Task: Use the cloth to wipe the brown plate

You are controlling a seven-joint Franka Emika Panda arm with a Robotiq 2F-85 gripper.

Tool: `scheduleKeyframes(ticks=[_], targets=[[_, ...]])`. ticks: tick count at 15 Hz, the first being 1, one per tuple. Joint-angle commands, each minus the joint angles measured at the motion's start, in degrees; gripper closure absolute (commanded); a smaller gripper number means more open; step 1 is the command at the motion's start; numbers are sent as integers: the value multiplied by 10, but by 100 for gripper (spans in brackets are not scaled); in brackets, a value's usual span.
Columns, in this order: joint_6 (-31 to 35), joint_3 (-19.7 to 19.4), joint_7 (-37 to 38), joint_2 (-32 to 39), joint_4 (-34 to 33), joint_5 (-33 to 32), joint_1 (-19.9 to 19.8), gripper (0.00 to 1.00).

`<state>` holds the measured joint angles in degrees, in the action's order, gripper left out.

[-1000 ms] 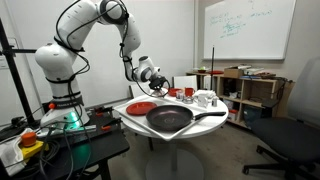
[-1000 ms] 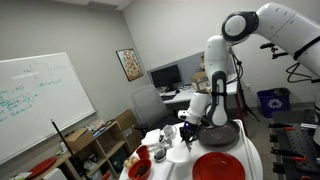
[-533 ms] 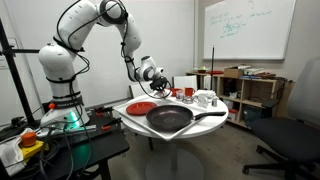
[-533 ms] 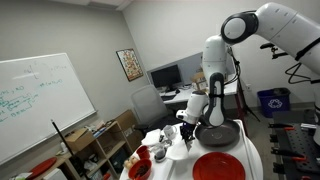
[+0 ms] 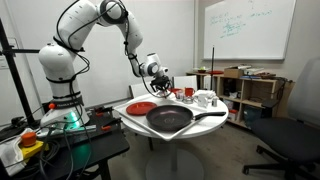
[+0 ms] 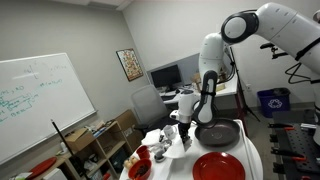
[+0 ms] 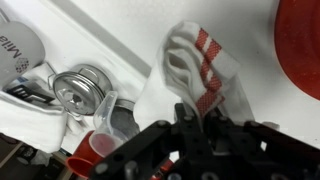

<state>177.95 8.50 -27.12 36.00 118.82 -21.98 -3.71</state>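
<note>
My gripper is holding the cloth [image 7: 203,68] over a clear spot [image 6: 184,157] beside the red plate, so it should keep going down until the cloth lies there, and then let go.
The plate [image 5: 141,106] is a round red dish on the white round table [image 5: 128,113], next to the big black pan [image 5: 170,119]. It also shows in the other exterior view [image 6: 218,167] and at the top right edge of the wrist view [image 7: 302,45]. My gripper [image 5: 160,82] hangs over the far side of the table, beyond the plate and the pan [image 6: 218,133]. In the wrist view the gripper [image 7: 196,128] is shut on a white cloth with red stripes [image 7: 196,62], which hangs from the fingers. The gripper is also in the other exterior view [image 6: 184,125].
Small white cups [image 5: 205,98] and a red cup [image 5: 186,92] stand at the back of the table. A metal tin [image 7: 80,86] and a red cup [image 7: 93,150] lie to one side of the clear spot under the gripper. A black office chair [image 5: 292,120] and a shelf [image 5: 250,88] stand beside the table.
The gripper with the cloth has moved a little sideways over the back of the table, toward the cups. The plate and pan have not moved.
</note>
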Motion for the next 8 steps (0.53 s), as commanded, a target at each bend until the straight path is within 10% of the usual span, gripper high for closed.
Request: scheduleKeyframes(ticks=[1,8], targets=[[-62,-1,19,18,-52,27,3,97],[-158,13,4,74,-133,72,-16,97]])
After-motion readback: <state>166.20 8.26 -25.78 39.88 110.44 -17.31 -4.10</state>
